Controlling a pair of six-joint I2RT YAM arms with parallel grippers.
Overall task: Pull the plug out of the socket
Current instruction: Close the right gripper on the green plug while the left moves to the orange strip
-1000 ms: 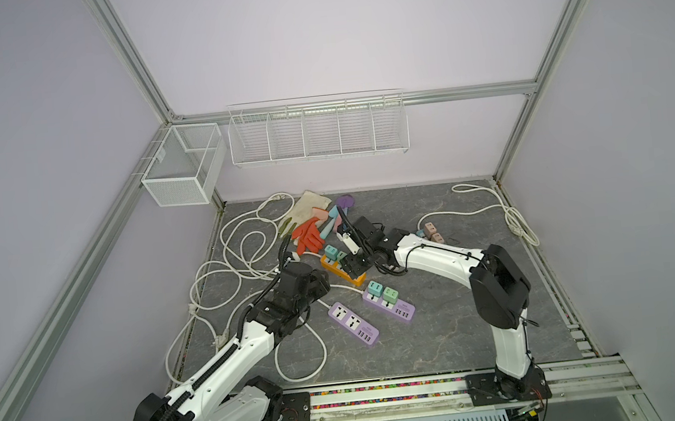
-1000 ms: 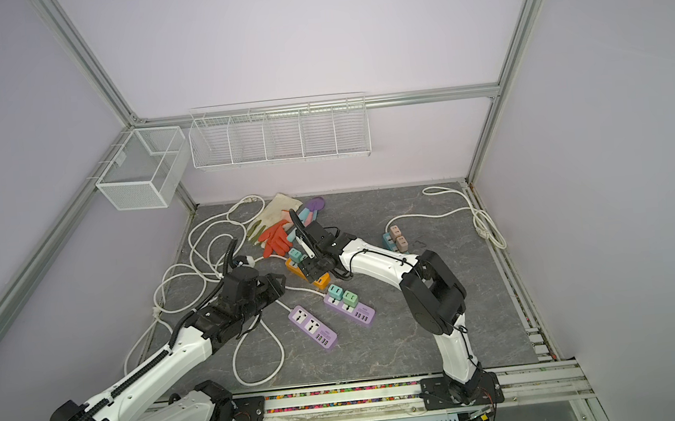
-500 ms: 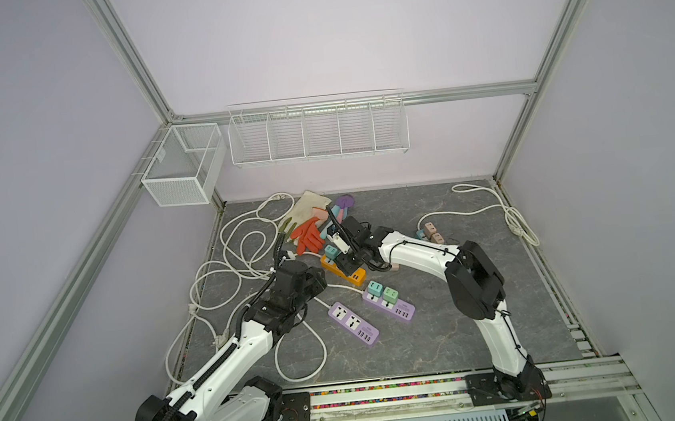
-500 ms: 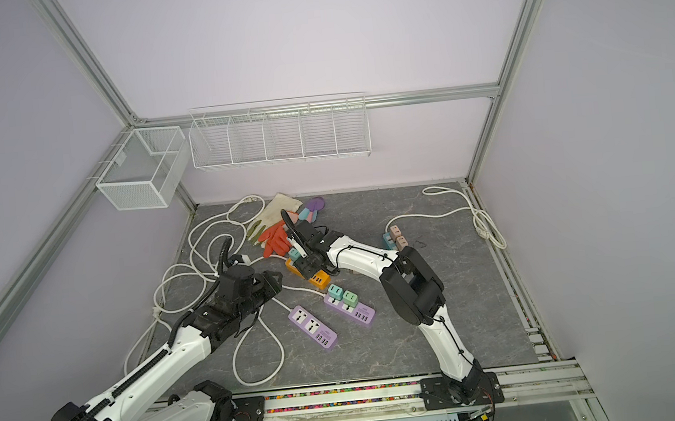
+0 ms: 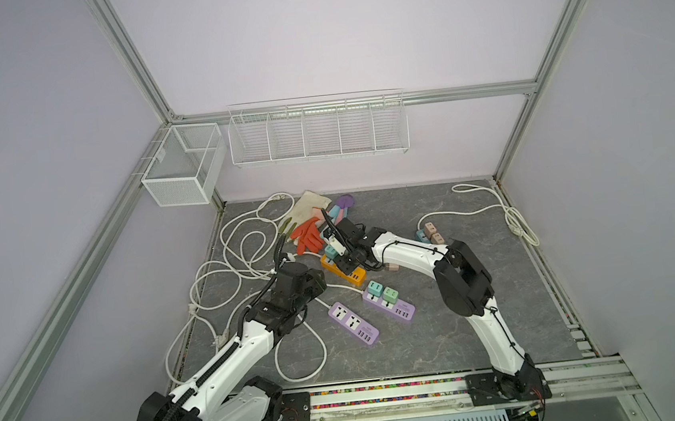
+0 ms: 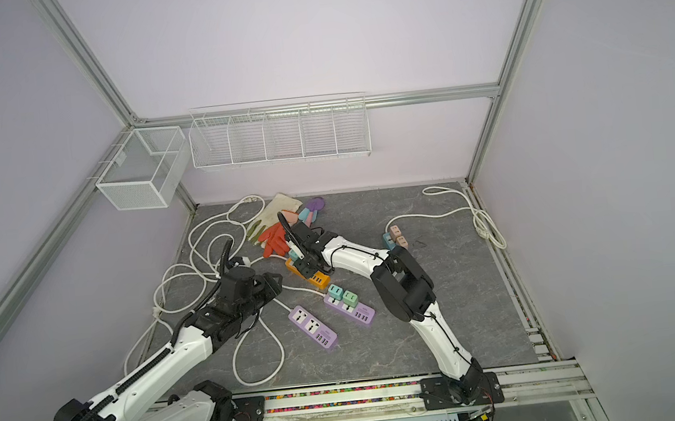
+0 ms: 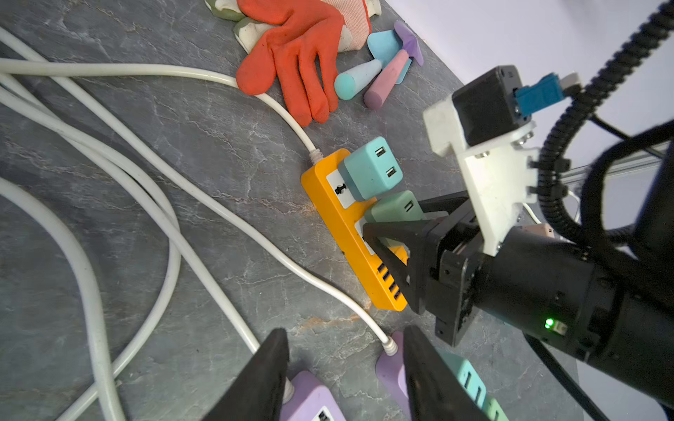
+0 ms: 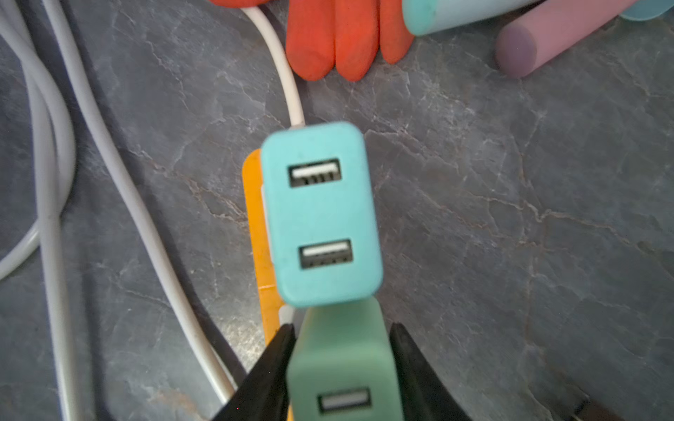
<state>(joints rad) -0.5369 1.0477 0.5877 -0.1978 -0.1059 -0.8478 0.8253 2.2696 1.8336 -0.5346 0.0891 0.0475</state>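
I should keep the socket strip's side [image 7: 344,237] still with my left gripper before my right gripper pulls the plug, because the orange socket strip is lying loose under the green plug [image 7: 394,208].
An orange socket strip [image 7: 339,218] lies on the grey floor with two plugs in it: a teal plug [image 8: 321,215] at the cable end and a green plug [image 8: 343,364] beside it. My right gripper [image 8: 342,328] is shut on the green plug, one finger against each of its sides; the left wrist view shows the same grip on the green plug [image 7: 394,209]. In both top views the right gripper [image 5: 342,257] [image 6: 307,264] sits over the orange strip [image 5: 356,276]. My left gripper [image 7: 344,333] [image 5: 318,283] hangs open just in front of the strip, holding nothing.
Two purple power strips [image 5: 353,323] [image 5: 390,303] lie near the front, one carrying teal and green plugs. An orange glove [image 5: 308,235], pastel tools [image 7: 379,78] and white cable loops [image 5: 243,249] crowd the back left. A strip with tan plugs [image 5: 431,231] lies right. Wire baskets [image 5: 318,132] hang on the wall.
My right gripper has moved left onto the orange strip and closed its fingers on the green plug. The left arm has barely shifted.
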